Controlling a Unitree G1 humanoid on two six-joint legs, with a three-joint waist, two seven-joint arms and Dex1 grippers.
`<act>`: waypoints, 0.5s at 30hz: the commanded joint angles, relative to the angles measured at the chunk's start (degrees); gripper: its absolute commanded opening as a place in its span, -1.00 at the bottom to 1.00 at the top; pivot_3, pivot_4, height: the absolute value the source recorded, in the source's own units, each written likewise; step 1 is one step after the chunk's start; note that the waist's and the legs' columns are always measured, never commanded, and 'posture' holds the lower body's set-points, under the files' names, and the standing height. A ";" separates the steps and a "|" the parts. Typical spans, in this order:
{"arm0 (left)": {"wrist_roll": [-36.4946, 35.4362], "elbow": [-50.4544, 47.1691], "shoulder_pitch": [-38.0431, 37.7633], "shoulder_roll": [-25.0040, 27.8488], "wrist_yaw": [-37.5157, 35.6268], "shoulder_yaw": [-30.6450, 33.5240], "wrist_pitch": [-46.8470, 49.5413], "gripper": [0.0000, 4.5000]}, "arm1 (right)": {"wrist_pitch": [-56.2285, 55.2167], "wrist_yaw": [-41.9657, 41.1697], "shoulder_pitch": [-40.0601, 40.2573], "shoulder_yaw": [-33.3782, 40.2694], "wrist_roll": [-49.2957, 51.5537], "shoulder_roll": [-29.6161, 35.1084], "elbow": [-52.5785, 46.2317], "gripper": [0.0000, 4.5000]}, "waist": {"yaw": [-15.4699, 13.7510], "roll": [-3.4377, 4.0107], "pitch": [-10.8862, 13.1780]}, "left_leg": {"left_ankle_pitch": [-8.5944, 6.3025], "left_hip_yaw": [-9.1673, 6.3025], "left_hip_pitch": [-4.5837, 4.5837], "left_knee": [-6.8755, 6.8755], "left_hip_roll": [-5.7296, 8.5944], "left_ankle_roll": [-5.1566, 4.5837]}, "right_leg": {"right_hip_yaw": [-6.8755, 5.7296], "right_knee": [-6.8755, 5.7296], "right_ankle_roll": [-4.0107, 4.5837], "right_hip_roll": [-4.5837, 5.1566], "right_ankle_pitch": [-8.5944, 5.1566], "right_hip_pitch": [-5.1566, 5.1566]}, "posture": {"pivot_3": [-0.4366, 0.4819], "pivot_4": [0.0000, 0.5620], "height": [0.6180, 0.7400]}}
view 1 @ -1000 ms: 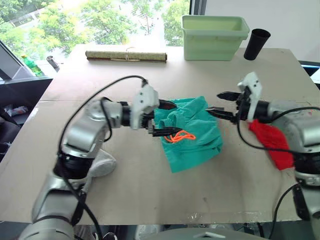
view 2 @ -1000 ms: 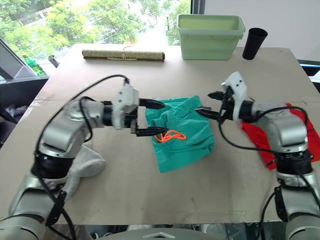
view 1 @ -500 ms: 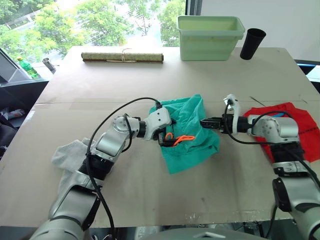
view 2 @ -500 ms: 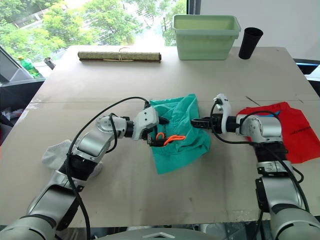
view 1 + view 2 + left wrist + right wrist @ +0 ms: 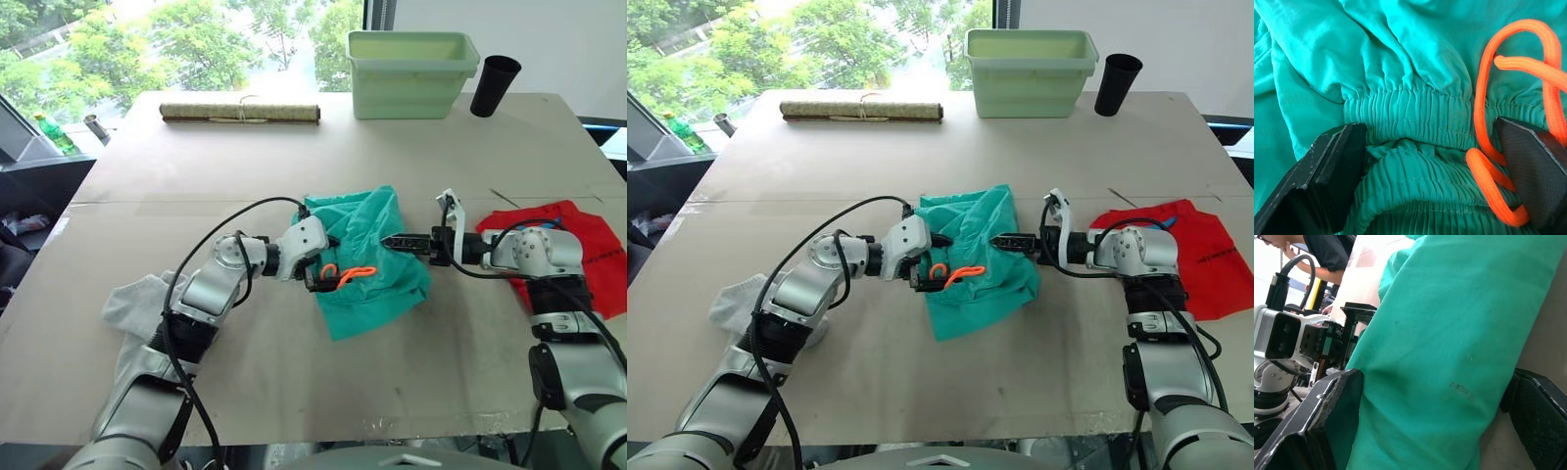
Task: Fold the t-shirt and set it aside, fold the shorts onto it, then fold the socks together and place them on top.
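Note:
The light-grey socks (image 5: 145, 303) are lying loose with their ends spreading apart (image 5: 128, 354), so when I lift one sock, it will move separately from the other and bend limply.
The teal-green shorts (image 5: 370, 257) lie rumpled in the middle of the table, their orange drawstring (image 5: 345, 274) looped on the left side. My left gripper (image 5: 315, 275) is open at their left edge; the elastic waistband (image 5: 1415, 107) and drawstring (image 5: 1484, 122) sit between its fingers (image 5: 1327, 181). My right gripper (image 5: 390, 241) is open at their right edge, its fingers (image 5: 1322, 426) straddling a fold of teal cloth (image 5: 1449, 357). The red t-shirt (image 5: 600, 233) lies flat at the right, partly under my right arm. Light-grey socks (image 5: 127, 302) lie at the left, under my left arm.
At the back of the table stand a pale green bin (image 5: 416, 70), a black cup (image 5: 495, 84) and a rolled mat (image 5: 241, 113). A person (image 5: 1327, 249) leans in beyond the table.
Both grippers have come down from above the table onto the shorts' two edges, and over the last half second each stayed open. The camera also shifted.

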State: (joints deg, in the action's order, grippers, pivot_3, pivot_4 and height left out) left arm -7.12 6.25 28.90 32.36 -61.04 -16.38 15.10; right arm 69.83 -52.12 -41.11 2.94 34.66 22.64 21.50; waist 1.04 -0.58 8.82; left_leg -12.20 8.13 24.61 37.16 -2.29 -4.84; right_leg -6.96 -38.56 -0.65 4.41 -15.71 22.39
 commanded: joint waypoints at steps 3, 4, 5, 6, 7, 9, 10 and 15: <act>1.38 0.86 -0.86 0.31 -0.70 -0.81 -0.41 1.00 | -0.43 2.41 -1.48 -2.89 -0.98 -3.68 -0.79 0.74 | 0.10 0.01 -0.02 | 0.00 0.00 0.00 0.00 0.00 0.00 | 0.00 0.00 0.00 0.00 0.00 0.00 | -0.05 -0.47 0.95; 1.37 0.97 -0.83 0.37 -0.72 -0.66 -0.69 1.00 | -0.58 2.35 -1.42 -2.81 -1.03 -3.64 -0.68 0.63 | 0.07 0.01 -0.02 | 0.00 0.00 0.00 0.00 0.00 0.00 | -0.01 -0.01 0.00 0.00 0.00 0.00 | -0.05 -0.47 0.95; 1.38 1.03 -0.87 0.46 -0.66 -0.45 -1.03 1.00 | -0.59 2.25 -1.26 -2.74 -1.00 -3.42 -0.81 0.44 | 0.04 0.01 -0.02 | 0.00 0.00 0.00 0.00 0.00 0.00 | -0.01 -0.01 0.00 0.00 0.00 0.00 | -0.05 -0.47 0.95; 1.26 0.97 -0.95 0.55 -0.56 -0.13 -1.29 1.00 | -0.45 2.03 -0.91 -2.74 -0.87 -3.03 -1.22 0.23 | -0.01 0.02 -0.02 | 0.00 0.00 0.02 0.00 0.00 0.00 | -0.01 0.00 0.00 0.01 0.00 0.01 | -0.05 -0.47 0.95; 1.01 0.88 -1.04 0.59 -0.41 0.36 -1.78 1.00 | -0.16 1.87 -0.48 -2.66 -0.64 -2.60 -1.82 0.03 | -0.07 0.02 -0.02 | 0.00 0.00 0.05 0.00 0.02 0.00 | -0.01 0.00 0.00 0.02 0.00 0.04 | -0.05 -0.47 0.95; 0.39 0.86 -1.00 0.43 -0.01 1.43 -2.94 1.00 | 0.51 1.79 0.23 -2.25 -0.12 -1.92 -2.96 -0.40 | -0.13 0.01 -0.02 | 0.00 0.00 0.06 0.00 0.03 0.00 | -0.02 0.00 0.00 0.04 0.00 0.04 | -0.05 -0.47 0.95; -0.06 0.78 -0.82 0.27 0.15 2.07 -3.47 1.00 | 1.01 2.07 0.58 -1.56 0.33 -1.64 -3.64 -0.63 | -0.12 0.01 -0.02 | 0.00 0.00 0.06 0.00 0.04 0.00 | -0.02 0.00 0.00 0.05 0.00 0.04 | -0.05 -0.47 0.95; -3.55 -1.98 0.56 0.50 -0.88 5.85 -4.51 1.00 | 4.27 5.19 2.85 4.16 3.15 0.59 -9.51 -0.99 | -0.29 0.03 0.00 | 0.00 -0.01 0.10 0.00 0.03 0.00 | -0.05 0.00 0.00 0.07 0.00 0.06 | -0.05 -0.47 0.95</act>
State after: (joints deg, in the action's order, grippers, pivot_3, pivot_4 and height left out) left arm -8.70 7.04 28.45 32.19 -61.30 -13.00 11.05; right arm 72.98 -47.80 -38.30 3.56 35.79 21.79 15.70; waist 0.75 -0.55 8.82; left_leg -12.21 8.11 24.75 37.16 -2.24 -4.85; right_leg -7.01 -38.56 -0.66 4.51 -15.71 22.48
